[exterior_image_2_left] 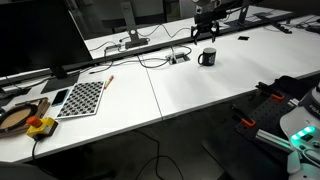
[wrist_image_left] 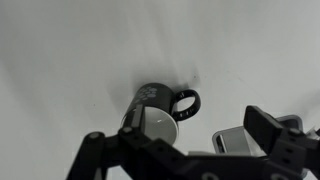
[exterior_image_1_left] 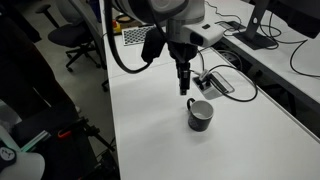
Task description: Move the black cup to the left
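Note:
The black cup's opening (exterior_image_1_left: pixel 201 109) points up under the gripper's spread fingers, so the gripper should keep going down until its fingers are on either side of the cup's rim (wrist_image_left: pixel 177 129) beside the cup's handle, and then close.
The black cup (exterior_image_1_left: pixel 200 115) stands upright on the white table, a small glossy mug with a loop handle. It shows in both exterior views (exterior_image_2_left: pixel 207 57). In the wrist view the black cup (wrist_image_left: pixel 152 108) lies below the jaws, its handle pointing right and a pale mark on its side. My gripper (exterior_image_1_left: pixel 183 82) hangs above the cup, a little to one side, not touching it. In the wrist view my gripper (wrist_image_left: pixel 180 142) is open and empty, with the cup nearer the left finger.
A flat black-and-silver cable box (exterior_image_1_left: pixel 215 83) with cables lies close behind the cup, also in the wrist view (wrist_image_left: pixel 232 140). A checkerboard sheet (exterior_image_2_left: pixel 82 97) lies further along the table. Monitors and cables stand at the table's far edge (exterior_image_1_left: pixel 262 30).

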Controlling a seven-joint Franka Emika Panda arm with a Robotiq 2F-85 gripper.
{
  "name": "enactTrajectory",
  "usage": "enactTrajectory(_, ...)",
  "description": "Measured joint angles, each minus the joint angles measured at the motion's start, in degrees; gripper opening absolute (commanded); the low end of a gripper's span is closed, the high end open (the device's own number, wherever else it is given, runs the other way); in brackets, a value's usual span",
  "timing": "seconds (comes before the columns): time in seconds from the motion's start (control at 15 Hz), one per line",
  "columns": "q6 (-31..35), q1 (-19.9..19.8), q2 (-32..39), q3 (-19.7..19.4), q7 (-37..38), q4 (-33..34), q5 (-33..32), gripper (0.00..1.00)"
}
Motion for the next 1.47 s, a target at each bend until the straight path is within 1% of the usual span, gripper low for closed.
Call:
enactTrajectory(0.2, 2.4, 0.6, 2.9, -2.1, 0.6, 2.0, -0.2, 1.00)
enactTrajectory(0.47, 3.8, 1.5, 7.2, -3.9, 0.7, 5.9, -0.2, 1.00)
enactTrajectory(1.0, 4.0, 3.9, 15.1, -7.7, 3.0, 12.2, -0.2, 1.00)
enactTrajectory(1.27, 4.0, 3.9, 17.8, -8.9, 3.9, 14.2, 0.0, 1.00)
enactTrajectory(1.47, 3.9, 3.7, 19.1, -9.0, 4.4, 15.1, 1.1, 1.00)
